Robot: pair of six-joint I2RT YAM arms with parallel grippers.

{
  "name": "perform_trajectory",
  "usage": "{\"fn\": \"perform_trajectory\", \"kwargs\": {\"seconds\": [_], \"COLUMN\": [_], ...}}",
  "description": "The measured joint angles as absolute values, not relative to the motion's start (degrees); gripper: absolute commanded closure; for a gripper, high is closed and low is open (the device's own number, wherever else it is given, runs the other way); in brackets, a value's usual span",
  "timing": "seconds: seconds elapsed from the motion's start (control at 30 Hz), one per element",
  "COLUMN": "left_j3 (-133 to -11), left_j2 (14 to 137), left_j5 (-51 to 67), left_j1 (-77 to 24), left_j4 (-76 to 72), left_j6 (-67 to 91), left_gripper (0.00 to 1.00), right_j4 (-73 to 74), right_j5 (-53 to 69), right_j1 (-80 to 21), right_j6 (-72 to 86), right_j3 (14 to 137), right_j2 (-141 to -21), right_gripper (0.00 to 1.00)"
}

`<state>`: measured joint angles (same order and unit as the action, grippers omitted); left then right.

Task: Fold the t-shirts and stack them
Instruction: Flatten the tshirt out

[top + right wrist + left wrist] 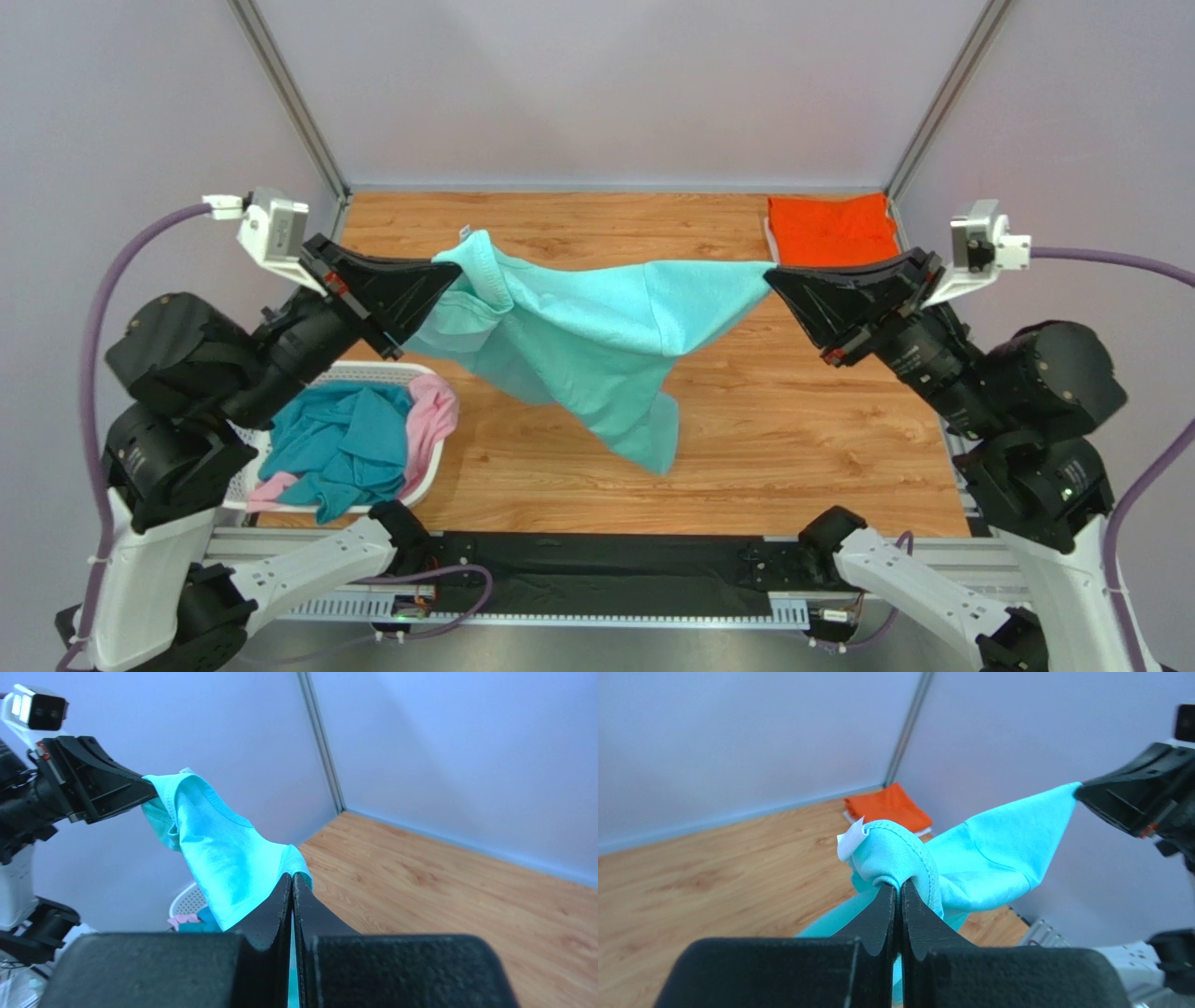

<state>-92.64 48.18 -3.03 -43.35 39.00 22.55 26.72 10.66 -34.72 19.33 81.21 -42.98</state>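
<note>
My left gripper should lay the t-shirt it holds by the collar across the wooden table [603, 231] and straighten it before folding, because the t-shirt's lower part [638, 420] is hanging crooked.
A mint-teal t-shirt [589, 336] hangs stretched in the air between both grippers, its lower part drooping toward the table. My left gripper [452, 275] is shut on its collar edge, beside a white label [850, 838]; the cloth shows in the left wrist view [990, 861]. My right gripper [772, 280] is shut on the shirt's other corner [224, 854]. A folded bright orange t-shirt [831, 228] lies at the far right corner, over a white layer [922, 832]. Darker teal-blue [337, 441] and pink [435, 406] shirts lie in the basket.
A white plastic laundry basket [368, 375] stands at the left near edge under the left arm. The wooden table [814, 434] is bounded by grey walls at back and sides. A black strip runs along the near edge [603, 567].
</note>
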Motion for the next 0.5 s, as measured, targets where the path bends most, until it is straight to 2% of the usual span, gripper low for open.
{"fn": "perform_trajectory", "kwargs": {"seconds": [0.1,0.23,0.5], "left_j3": [-96.82,-97.12,-95.83], "left_j2": [48.49,48.51,56.21], "left_j5": [3.14,4.89,-10.11], "left_j1": [-43.35,-43.35,-42.61], "left_j4": [38.94,39.07,40.51], "left_j6": [21.10,20.16,16.97], "left_gripper": [1.00,1.00,1.00], "right_j4": [27.62,29.36,33.26], "right_j5": [13.17,13.45,1.19], "right_j1": [-34.70,-34.72,-34.20], "right_j6": [19.11,18.61,15.20], "right_j3": [84.55,86.24,86.72], "right_j2": [-42.89,-42.92,-50.17], "right_gripper": [1.00,1.00,1.00]}}
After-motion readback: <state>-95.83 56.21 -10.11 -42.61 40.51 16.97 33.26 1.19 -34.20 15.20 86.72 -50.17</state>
